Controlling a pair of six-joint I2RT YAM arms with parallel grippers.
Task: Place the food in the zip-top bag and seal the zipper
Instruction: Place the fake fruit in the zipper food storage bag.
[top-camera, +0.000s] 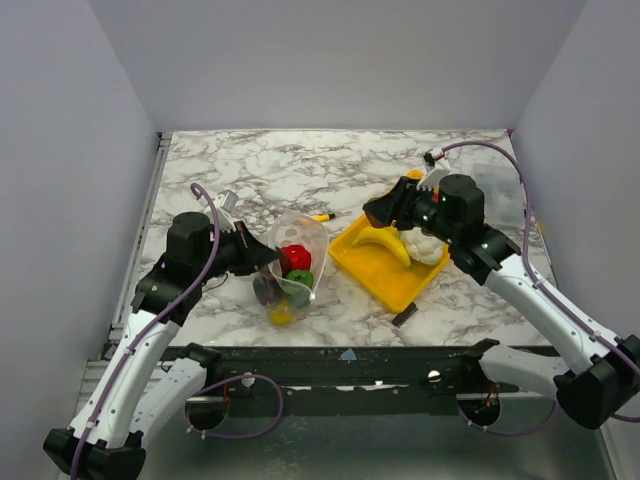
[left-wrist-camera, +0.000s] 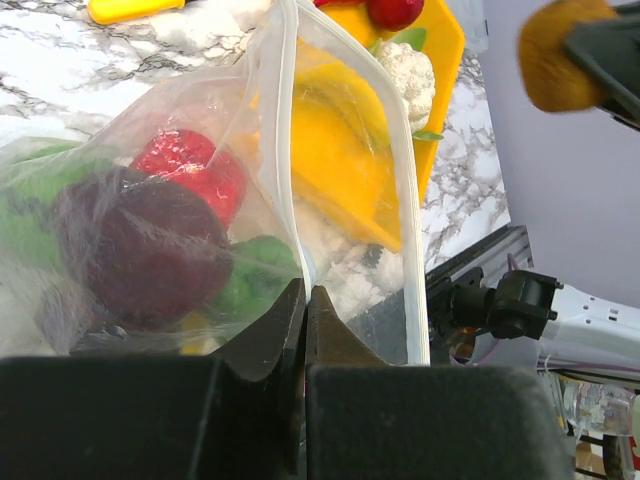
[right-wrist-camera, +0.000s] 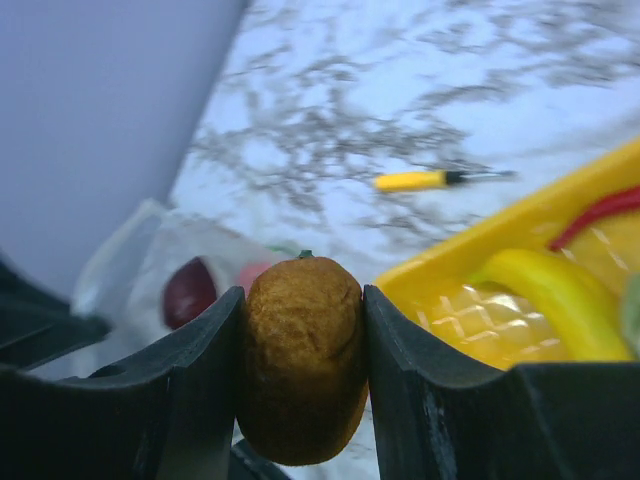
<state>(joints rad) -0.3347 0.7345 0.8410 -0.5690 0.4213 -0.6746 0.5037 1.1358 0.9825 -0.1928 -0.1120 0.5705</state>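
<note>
My right gripper should go next over the green piece (top-camera: 300, 281) and let go there, since the zip-top bag's opening (top-camera: 314, 260) stands open toward the brown oval fruit.
The zip-top bag (top-camera: 290, 262) stands open at mid-table, holding a red pepper (top-camera: 296, 256), a green piece (top-camera: 300, 279), a dark purple piece (top-camera: 267, 288) and a yellow-green fruit (top-camera: 281, 315). My left gripper (top-camera: 258, 257) is shut on the bag's mouth edge, with the zipper strip (left-wrist-camera: 288, 170) running up from the jaws (left-wrist-camera: 305, 295). My right gripper (top-camera: 378, 210) is shut on a brown oval fruit (right-wrist-camera: 303, 350) and holds it above the table between the bag (right-wrist-camera: 160, 265) and the yellow tray (right-wrist-camera: 480, 265). A banana (top-camera: 385, 245) and a cauliflower (top-camera: 428, 248) lie in the tray (top-camera: 372, 275).
A small yellow stick with a dark tip (top-camera: 322, 216) lies behind the bag. A rigid clear box (top-camera: 497, 195) stands at the back right. A small dark piece (top-camera: 405, 316) lies near the table's front edge. Grey walls enclose the table.
</note>
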